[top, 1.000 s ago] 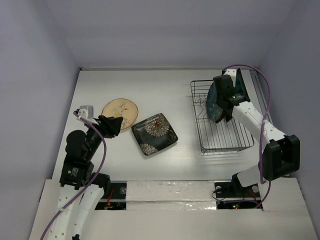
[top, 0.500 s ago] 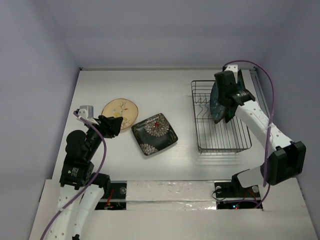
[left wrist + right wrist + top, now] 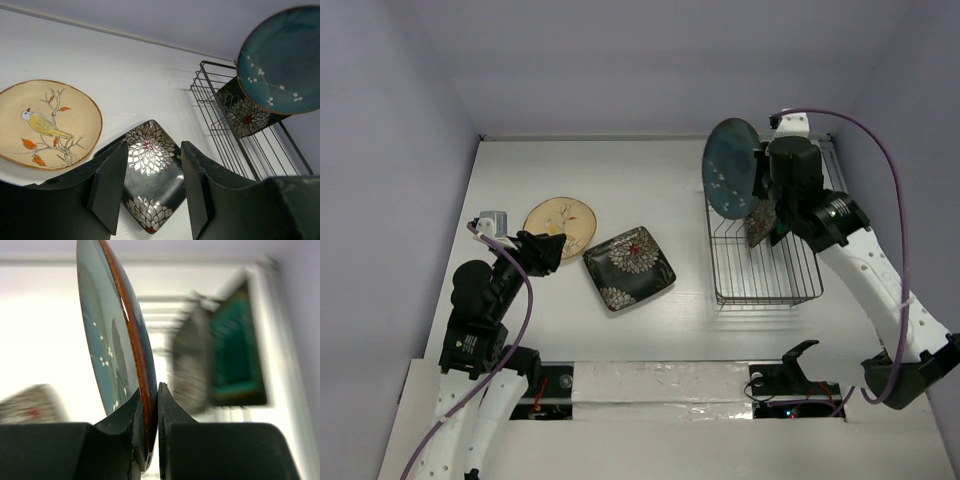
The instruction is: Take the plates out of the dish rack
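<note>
The round teal plate [image 3: 729, 168] is clear of the dish rack, so the robot's right gripper should keep going toward the uncovered tan round plate [image 3: 561, 222] and let go of the teal plate there.
My right gripper [image 3: 761, 188] is shut on the rim of the round teal plate [image 3: 733, 167], holding it on edge above the far left part of the dish rack [image 3: 767, 282]. In the right wrist view the fingers [image 3: 153, 405] pinch the plate's brown rim [image 3: 112, 340]. A dark square white-flowered plate [image 3: 757, 229] and a square teal plate [image 3: 235, 357] stand in the rack. The tan round plate [image 3: 560, 220] and another dark flowered plate [image 3: 629, 267] lie flat on the table. My left gripper [image 3: 545, 250] is open and empty above them [image 3: 150, 190].
The rack [image 3: 240, 150] stands at the right of the white table, close to the right wall. The white part of my left wrist sits near the left wall beside the tan plate [image 3: 45, 125]. The table's near edge runs just in front of the arm bases.
My right gripper has lifted the round teal plate up out of the rack and a little to the left. The left arm has not moved.
</note>
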